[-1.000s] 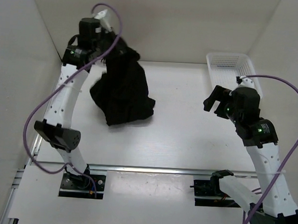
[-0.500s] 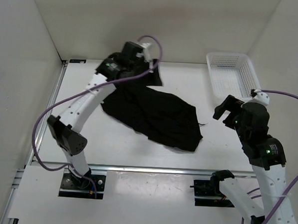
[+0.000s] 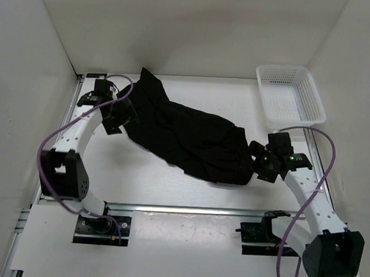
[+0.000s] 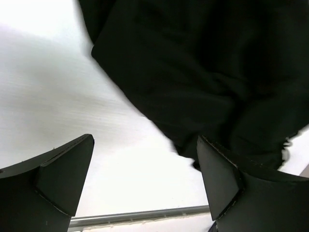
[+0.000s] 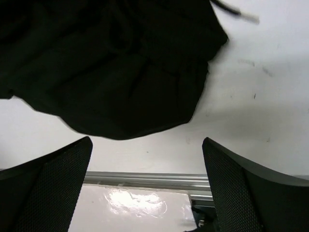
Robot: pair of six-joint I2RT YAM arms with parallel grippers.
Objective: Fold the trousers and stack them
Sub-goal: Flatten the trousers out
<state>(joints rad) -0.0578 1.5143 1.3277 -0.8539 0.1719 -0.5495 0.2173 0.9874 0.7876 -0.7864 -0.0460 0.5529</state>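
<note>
A dark cord (image 5: 234, 9) pokes out beside this end of the black trousers, so I expect the trousers' waist (image 3: 242, 169) to bunch into gathers and trail the legs when I lift it.
The black trousers (image 3: 185, 135) lie spread out on the white table, running slantwise from the back left to the front right. My left gripper (image 3: 119, 117) is open beside their left edge, holding nothing. In the left wrist view the trousers (image 4: 193, 72) fill the upper right, and bare table shows between the fingers (image 4: 63, 176). My right gripper (image 3: 257, 159) is low at the cloth's front right end, also open. In the right wrist view the trousers (image 5: 116, 63) lie just beyond the mesh-padded fingers (image 5: 236, 179), with nothing between them.
A white mesh basket (image 3: 291, 69) stands at the back right corner. A metal rail (image 5: 145, 180) runs along the table's near edge. White walls close in the left, back and right sides.
My left gripper has opened and let go of the trousers, which dropped from a hanging bunch and now lie spread out. The left arm swung down to the left. The right arm came down to the cloth's right end.
</note>
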